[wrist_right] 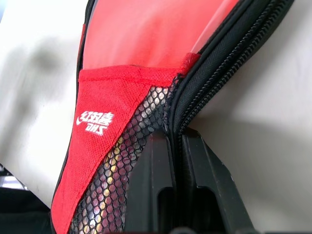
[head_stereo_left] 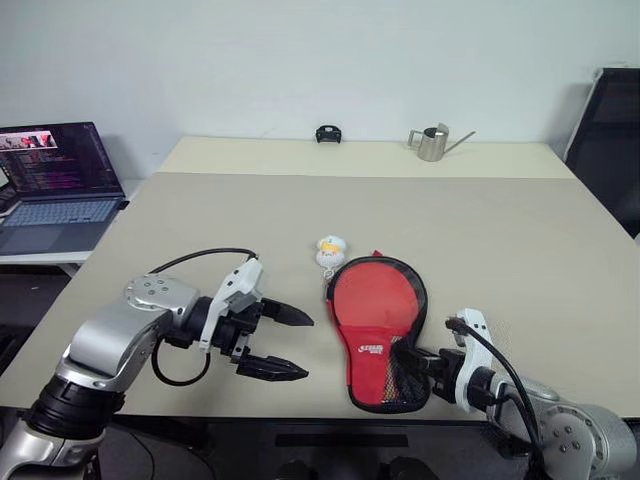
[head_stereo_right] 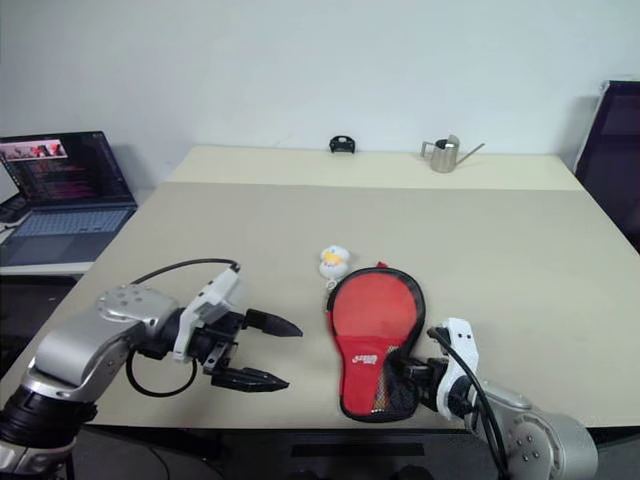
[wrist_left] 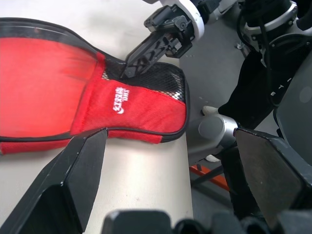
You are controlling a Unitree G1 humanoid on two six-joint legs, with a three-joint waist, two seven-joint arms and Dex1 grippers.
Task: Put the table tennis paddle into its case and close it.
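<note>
The charm (head_stereo_left: pixel 331 247) is joined to the case's edge by a small link (head_stereo_left: pixel 329 274), so the zip will slide around the round end when I pull the charm.
The case (head_stereo_left: pixel 375 300) lies flat near the table's front edge, red side up, with its black mesh pocket and white logo at the narrow end toward me. Its black zip edge (wrist_right: pixel 214 58) runs down into my right gripper (head_stereo_left: pixel 400 352), which is shut on that edge at the narrow end beside the mesh pocket (wrist_left: pixel 156 80). My left gripper (head_stereo_left: pixel 305 347) hovers open to the left of the case, fingers pointing at it, nothing between them. The table tennis paddle is in the case, its red face showing through the clear window.
A small white and yellow charm (head_stereo_left: pixel 330 250) lies just beyond the case's round end. A laptop (head_stereo_left: pixel 55 185) sits on a side desk at the left. A metal watering can (head_stereo_left: pixel 432 143) and a small black object (head_stereo_left: pixel 327 134) stand at the back.
</note>
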